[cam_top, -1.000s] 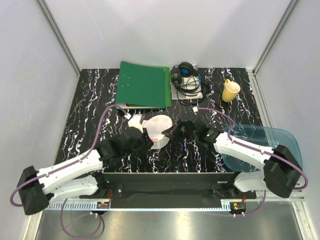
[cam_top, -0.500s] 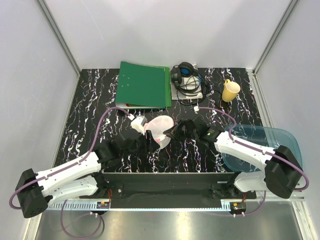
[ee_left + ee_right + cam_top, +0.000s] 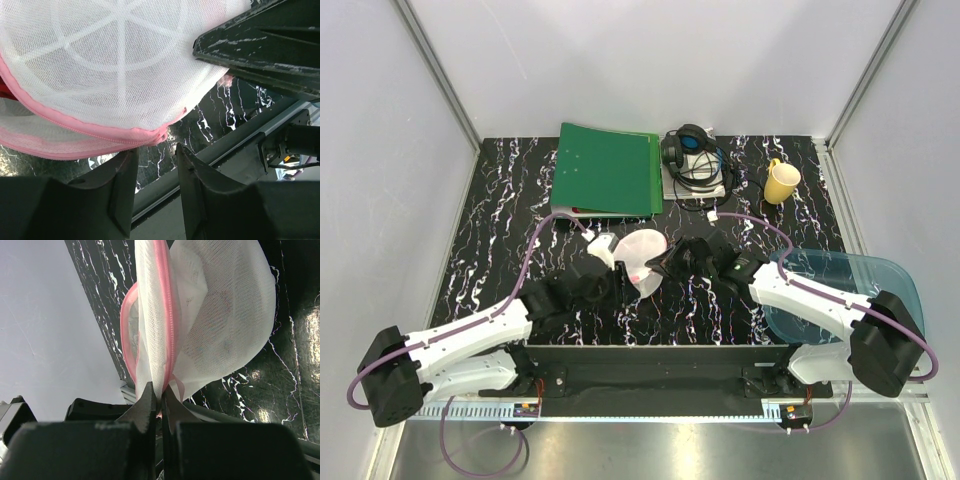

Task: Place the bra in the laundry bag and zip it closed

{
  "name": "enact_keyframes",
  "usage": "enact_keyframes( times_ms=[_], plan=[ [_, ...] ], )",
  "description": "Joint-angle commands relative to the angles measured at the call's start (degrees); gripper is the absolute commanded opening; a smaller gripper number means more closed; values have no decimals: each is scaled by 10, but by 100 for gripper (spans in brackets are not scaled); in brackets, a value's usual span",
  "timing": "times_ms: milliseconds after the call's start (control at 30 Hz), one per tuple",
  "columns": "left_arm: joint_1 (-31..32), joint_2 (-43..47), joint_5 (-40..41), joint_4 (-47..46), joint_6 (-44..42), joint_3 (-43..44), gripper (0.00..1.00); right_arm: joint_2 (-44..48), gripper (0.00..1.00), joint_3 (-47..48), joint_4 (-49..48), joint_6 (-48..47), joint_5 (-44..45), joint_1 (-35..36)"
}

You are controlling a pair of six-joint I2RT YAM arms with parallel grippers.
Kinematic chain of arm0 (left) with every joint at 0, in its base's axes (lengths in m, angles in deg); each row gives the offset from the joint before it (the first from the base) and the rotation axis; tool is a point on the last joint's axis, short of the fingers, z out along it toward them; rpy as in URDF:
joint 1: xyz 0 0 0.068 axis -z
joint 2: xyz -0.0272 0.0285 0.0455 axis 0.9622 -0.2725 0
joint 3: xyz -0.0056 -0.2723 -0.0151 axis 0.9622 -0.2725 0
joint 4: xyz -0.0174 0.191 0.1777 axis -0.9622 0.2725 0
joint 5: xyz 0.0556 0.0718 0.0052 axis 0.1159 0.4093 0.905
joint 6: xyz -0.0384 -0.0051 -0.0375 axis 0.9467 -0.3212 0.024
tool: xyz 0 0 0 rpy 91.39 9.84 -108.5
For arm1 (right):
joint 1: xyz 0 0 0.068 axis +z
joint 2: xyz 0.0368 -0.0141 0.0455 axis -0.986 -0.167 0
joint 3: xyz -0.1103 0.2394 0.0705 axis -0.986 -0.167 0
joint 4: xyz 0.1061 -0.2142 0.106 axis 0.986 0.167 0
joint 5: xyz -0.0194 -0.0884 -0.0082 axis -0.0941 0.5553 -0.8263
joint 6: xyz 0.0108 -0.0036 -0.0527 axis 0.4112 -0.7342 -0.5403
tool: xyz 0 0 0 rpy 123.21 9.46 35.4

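Note:
The pink zip pull (image 3: 161,136) is just past my left gripper's open fingers, so my left gripper should move in and pinch the pull while my right gripper holds the pink-trimmed edge.
The white mesh laundry bag (image 3: 645,250) with pink zip trim stands on edge on the black marbled table between both grippers. My right gripper (image 3: 667,265) is shut on the bag's pink-trimmed edge (image 3: 167,340), its tips (image 3: 161,392) pinching the fabric. My left gripper (image 3: 615,283) is open at the bag's near-left side. Its jaws (image 3: 156,150) stand apart just below the pink rim (image 3: 115,142) and hold nothing. The bag's ribbed face (image 3: 115,65) fills the left wrist view. A sliver of red, probably the bra (image 3: 4,90), shows between the bag's halves; the rest is hidden.
A green folder (image 3: 608,168) lies at the back. Black headphones (image 3: 692,155) rest on a white box beside it, and a yellow mug (image 3: 781,182) stands at the back right. A translucent blue tray (image 3: 850,290) lies at the right under my right arm.
My left arm has moved slightly to the right and lowered, its gripper now at the bag's near rim. The bag's left lobe has shifted slightly right. My right gripper keeps its grip.

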Motion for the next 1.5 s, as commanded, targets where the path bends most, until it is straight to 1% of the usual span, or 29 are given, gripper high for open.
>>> enact_keyframes(
  times_ms=[0,33,133,167,233,267,433,500,533,600,667,700,733,767,800,833,867,900,933,1000,1033,1067,1133,1167,1200,1267,1333,1433,1467],
  plan=[
    [1,7,18,-46,4,19,40,1,0,25,-14,2,2,-3],
    [1,6,19,-46,3,21,40,1,0,25,-15,2,2,-3],
    [-1,-2,28,-41,1,27,33,-1,0,25,-15,2,2,-3],
    [-2,-6,35,-36,1,29,24,0,0,25,-15,2,3,-3],
    [-5,-8,43,-17,1,32,13,3,0,22,-15,2,3,-3],
    [-7,-9,50,-9,0,34,0,5,0,21,-15,2,2,-3],
    [-31,2,89,76,-10,32,0,17,0,5,-14,-7,9,-4],
    [-54,12,106,99,-17,24,0,20,0,0,-13,-23,3,-11],
    [-62,22,106,113,-30,20,0,19,0,0,-13,-34,-19,-22],
    [-85,23,90,121,-43,13,0,8,0,11,-10,-77,-42,-38],
    [-92,21,66,121,-54,9,0,-3,0,21,-10,-110,-94,-68],
    [-92,21,52,115,-58,10,0,-11,0,42,2,-149,-112,-78],
    [-92,23,30,78,-66,3,0,-29,0,57,17,-172,-137,-87],
    [-92,33,-19,52,-66,-2,0,-40,0,75,33,-197,-146,-97],
    [-91,37,-42,27,-63,-7,0,-65,0,117,72,-246,-155,-99],
    [-90,38,-66,-28,-56,-15,0,-76,10,137,96,-268,-162,-100],
    [-89,32,-104,-52,-52,-15,0,-85,26,158,124,-289,-159,-104],
    [-85,24,-121,-72,-46,-11,0,-95,39,187,177,-323,-149,-103],
    [-83,15,-151,-111,-38,-3,0,-94,63,195,202,-334,-120,-103],
    [-64,-12,-155,-136,-29,9,0,-68,81,182,237,-336,-85,-103],
    [-60,-19,-162,-156,-25,15,0,-52,86,167,239,-324,-77,-103],
    [-57,-36,-168,-168,-21,17,0,-34,91,129,236,-290,-73,-103],
    [-49,-52,-177,-196,-7,17,0,23,94,87,218,-244,-82,-101],
    [-40,-58,-179,-204,-4,17,0,42,95,43,181,-193,-87,-97],
    [-34,-68,-178,-214,-1,18,0,79,95,24,165,-170,-86,-85],
    [-22,-76,-180,-221,6,17,0,112,95,-16,119,-106,-72,-68],
    [-15,-84,-180,-233,11,15,0,116,95,-35,85,-59,-53,-46],
    [-4,-88,-176,-242,20,13,0,93,88,-50,44,-3,-46,-29],
    [-1,-87,-176,-242,20,11,0,81,82,-52,34,8,-43,-26]
  ],
)
